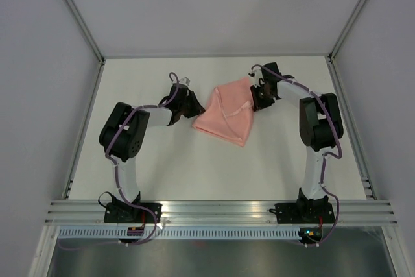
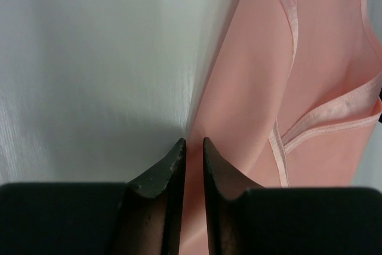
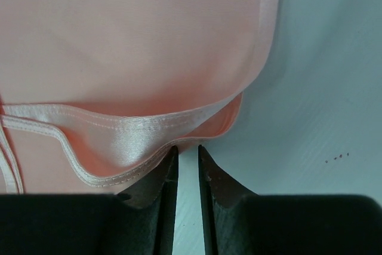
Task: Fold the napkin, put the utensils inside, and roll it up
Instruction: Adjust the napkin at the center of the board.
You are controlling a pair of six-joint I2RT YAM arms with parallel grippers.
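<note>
My right gripper should help turn the napkin square by its stitched hem before I fold it any further, because the napkin's near edge [image 1: 218, 137] lies at a slant across the table.
The pale pink napkin [image 1: 227, 116] lies folded in a rough diamond at the middle of the white table, between my two grippers. My left gripper [image 1: 192, 103] is at its left corner. In the left wrist view the jaws [image 2: 194, 143] are nearly closed with pink cloth [image 2: 250, 88] filling the gap. My right gripper [image 1: 260, 95] is at the napkin's far right corner. In the right wrist view its tips [image 3: 187, 147] meet the stitched hem [image 3: 131, 129], with bare table showing lower in the narrow gap. The utensils are out of view.
The white table [image 1: 194, 173] is walled by grey panels at the left, right and back. An aluminium rail [image 1: 220, 211] runs along the near edge, where both arm bases are bolted. Purple cables run along both arms.
</note>
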